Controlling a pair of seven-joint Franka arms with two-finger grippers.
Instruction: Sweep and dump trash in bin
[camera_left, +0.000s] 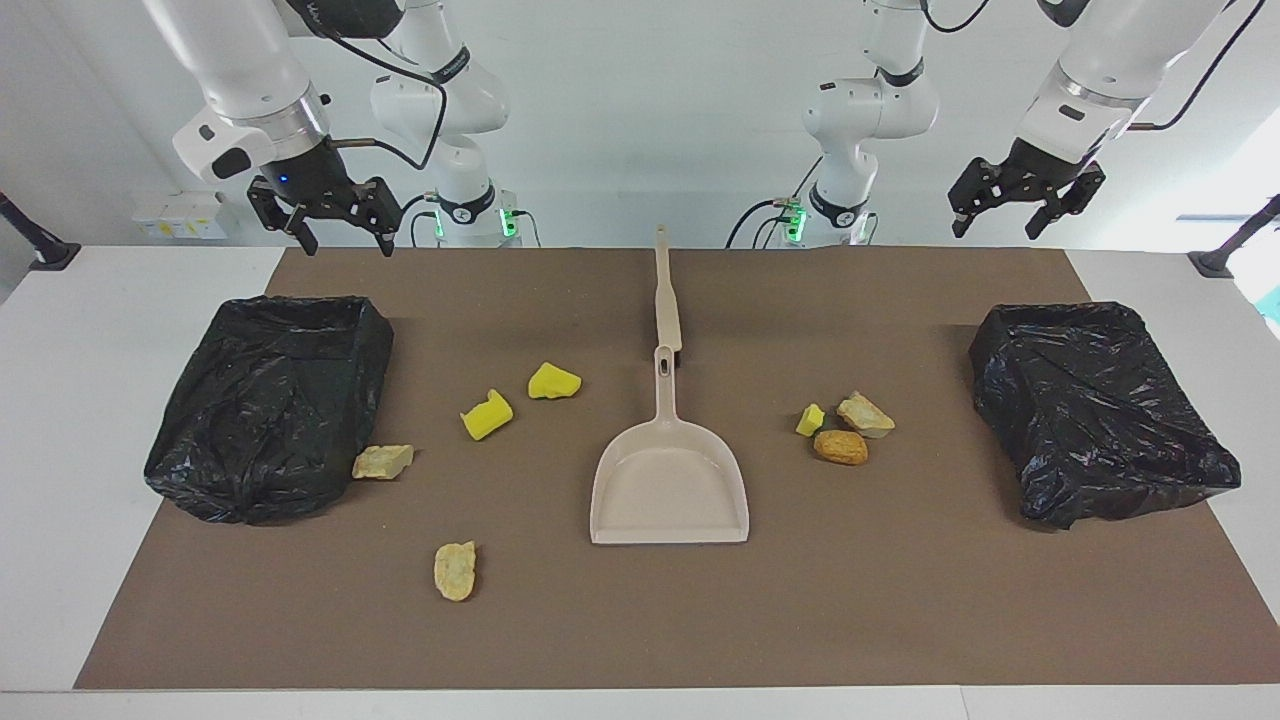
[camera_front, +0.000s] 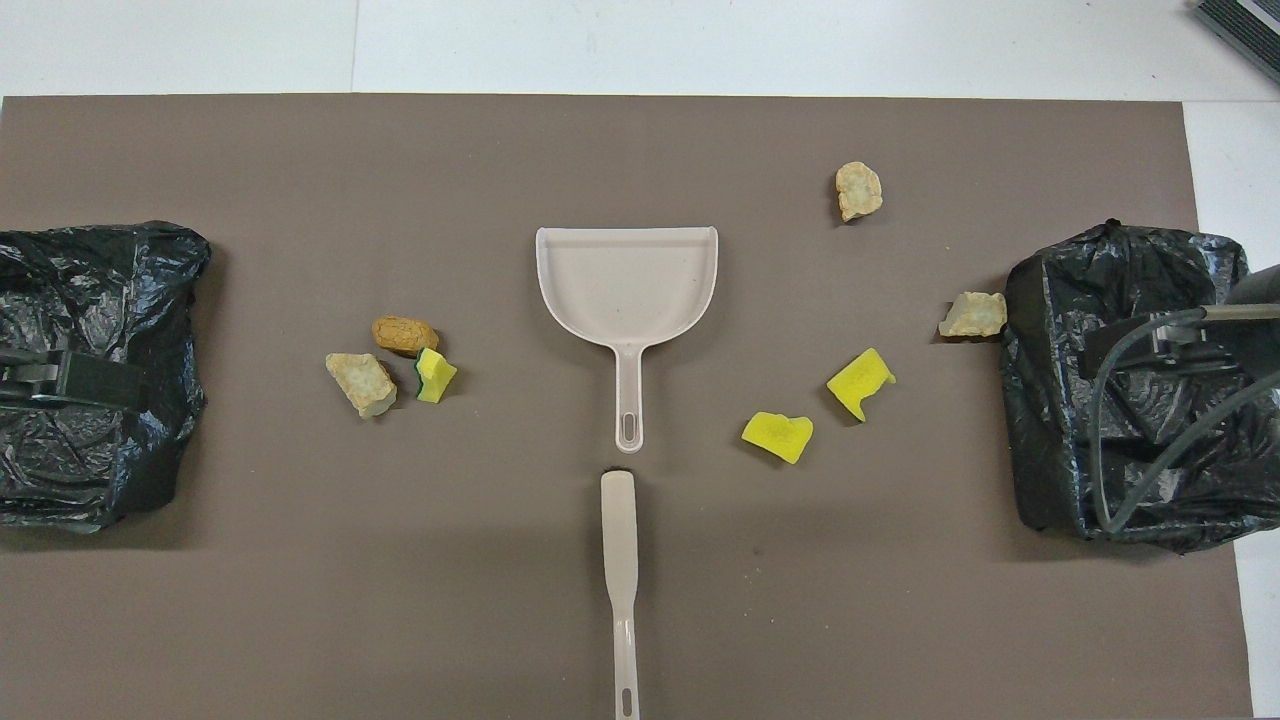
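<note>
The small yellow chunk (camera_front: 435, 376) with the green scouring edge (camera_front: 420, 364) is a piece of sponge, unlike the two lumps beside it, so I expect it to cling to the beige dustpan at first and drop out after them when I tip it over the bin.
The trash lies scattered on the brown mat. Two yellow sponge chunks (camera_left: 553, 381) (camera_left: 487, 414) and two tan stone-like pieces (camera_left: 382, 461) (camera_left: 455, 571) lie toward the right arm's end. A small yellow chunk (camera_left: 810, 420), a tan piece (camera_left: 866, 414) and an orange-brown lump (camera_left: 841, 447) cluster toward the left arm's end. Each end has a black-bagged bin (camera_left: 270, 400) (camera_left: 1095, 410). My right gripper (camera_left: 342, 240) hangs open and empty high over its bin. My left gripper (camera_left: 997, 225) hangs open and empty above the other.
A beige dustpan (camera_left: 668, 490) lies mid-mat, its handle pointing toward the robots. A beige brush handle (camera_left: 665, 300) lies in line with it, nearer to the robots. White tabletop (camera_left: 80, 400) surrounds the mat.
</note>
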